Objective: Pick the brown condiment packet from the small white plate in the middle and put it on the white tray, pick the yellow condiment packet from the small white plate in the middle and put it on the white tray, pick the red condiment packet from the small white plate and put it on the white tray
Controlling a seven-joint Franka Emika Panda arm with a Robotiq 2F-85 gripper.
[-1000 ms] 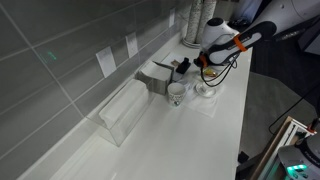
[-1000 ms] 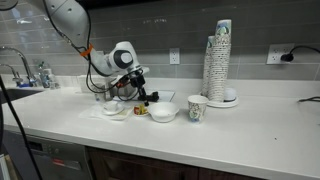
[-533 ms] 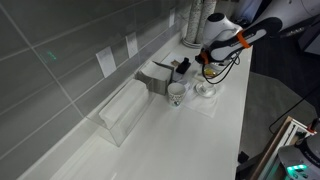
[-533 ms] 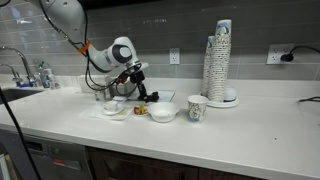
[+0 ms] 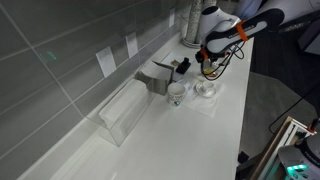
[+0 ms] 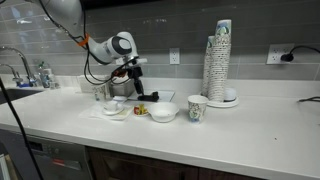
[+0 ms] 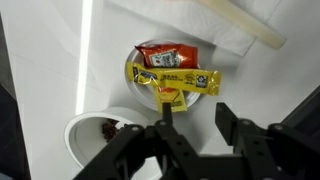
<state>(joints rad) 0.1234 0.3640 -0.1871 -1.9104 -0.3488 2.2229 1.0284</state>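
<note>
The end of the yellow condiment packet sticks out past the plate's rim, beyond the robot's open fingers, so the robot's gripper should move in and grab that end before it lifts.
In the wrist view the small white plate holds the red condiment packet with the yellow condiment packet lying across it; a second yellow sachet pokes out below. My gripper hovers above the plate, open, with nothing between its fingers; the left fingertip overlaps the plate's near rim. Something dark brown lies in a white bowl beside it; I cannot tell whether it is the brown condiment packet. In an exterior view the gripper hangs above the packets. The white tray looks like a flat white rectangle under the dishes.
A paper cup and a white bowl stand beside the plate. A tall cup stack is farther along the counter. A clear plastic box and a metal holder sit against the tiled wall.
The gripper has risen from just over the plate and its jaws have parted from shut to open. The packets lie on the plate as before.
</note>
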